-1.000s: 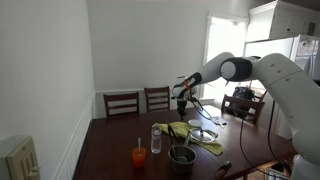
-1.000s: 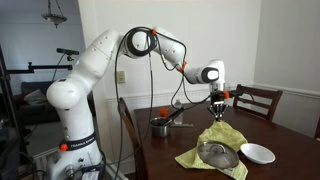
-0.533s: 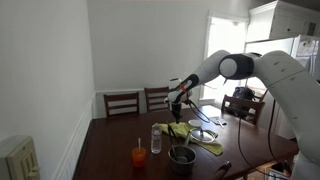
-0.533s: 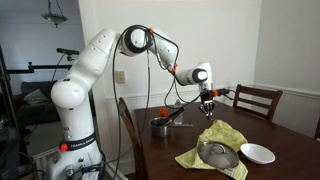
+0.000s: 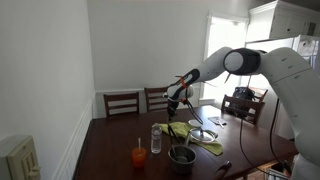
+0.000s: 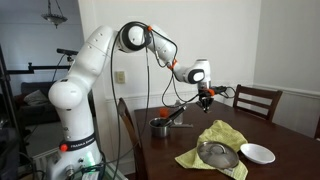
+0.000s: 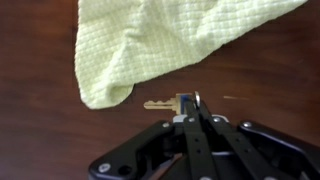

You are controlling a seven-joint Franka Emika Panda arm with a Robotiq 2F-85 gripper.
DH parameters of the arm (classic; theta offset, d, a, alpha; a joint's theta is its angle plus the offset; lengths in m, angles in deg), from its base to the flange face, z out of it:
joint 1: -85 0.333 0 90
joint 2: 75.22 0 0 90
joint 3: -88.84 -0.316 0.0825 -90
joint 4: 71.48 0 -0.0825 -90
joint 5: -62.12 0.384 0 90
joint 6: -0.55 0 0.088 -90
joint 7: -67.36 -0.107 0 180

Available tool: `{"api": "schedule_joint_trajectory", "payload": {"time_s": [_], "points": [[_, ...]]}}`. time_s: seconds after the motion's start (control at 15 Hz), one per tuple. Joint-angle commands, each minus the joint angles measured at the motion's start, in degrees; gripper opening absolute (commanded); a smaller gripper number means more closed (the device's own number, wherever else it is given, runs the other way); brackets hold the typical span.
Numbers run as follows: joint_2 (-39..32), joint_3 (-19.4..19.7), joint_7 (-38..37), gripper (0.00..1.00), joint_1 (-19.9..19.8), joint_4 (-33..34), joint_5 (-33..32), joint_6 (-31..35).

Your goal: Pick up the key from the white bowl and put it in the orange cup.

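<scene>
Next, my gripper raises the low-hanging key higher before it carries the key over the orange cup [image 5: 139,155], because the water bottle [image 5: 156,138] stands between the key and the cup.
My gripper [image 7: 192,101] is shut on a brass key [image 7: 160,104], which sticks out sideways from the fingertips above the dark wooden table. In both exterior views the gripper [image 5: 172,101] [image 6: 204,99] hangs in the air above the table. The white bowl [image 6: 258,153] sits on the table past the yellow cloth, well away from the gripper. The orange cup [image 5: 139,156] with a thin stick stands near the table's front edge, beside the water bottle [image 5: 156,140]; it also shows in an exterior view [image 6: 163,110].
A yellow cloth [image 7: 170,40] [image 6: 215,142] lies on the table with a metal lid [image 6: 217,155] on it. A dark metal saucepan [image 5: 181,156] [image 6: 160,127] stands near the cup. Wooden chairs [image 5: 122,102] line the table's far side.
The gripper has moved sideways with the key, away from the white bowl and over the cloth's edge toward the side with the cup. It stays shut on the key.
</scene>
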Motion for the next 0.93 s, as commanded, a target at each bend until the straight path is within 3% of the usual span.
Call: {"api": "schedule_joint_trajectory", "payload": {"time_s": [0.0,0.4,0.67,0.87], "points": [[12.4,-2.1,4.3,0.01,1.0,-10.7,1.8,1.6],[23.9,-2.9,4.0,0.01,11.1,-14.1,0.3,-9.5],[22.0,-3.9,7.8,0.01,16.4,-8.9,2.1,-18.2],[18.5,-3.0,10.5,0.01,17.1,-6.0,3.3,-21.2]]}}
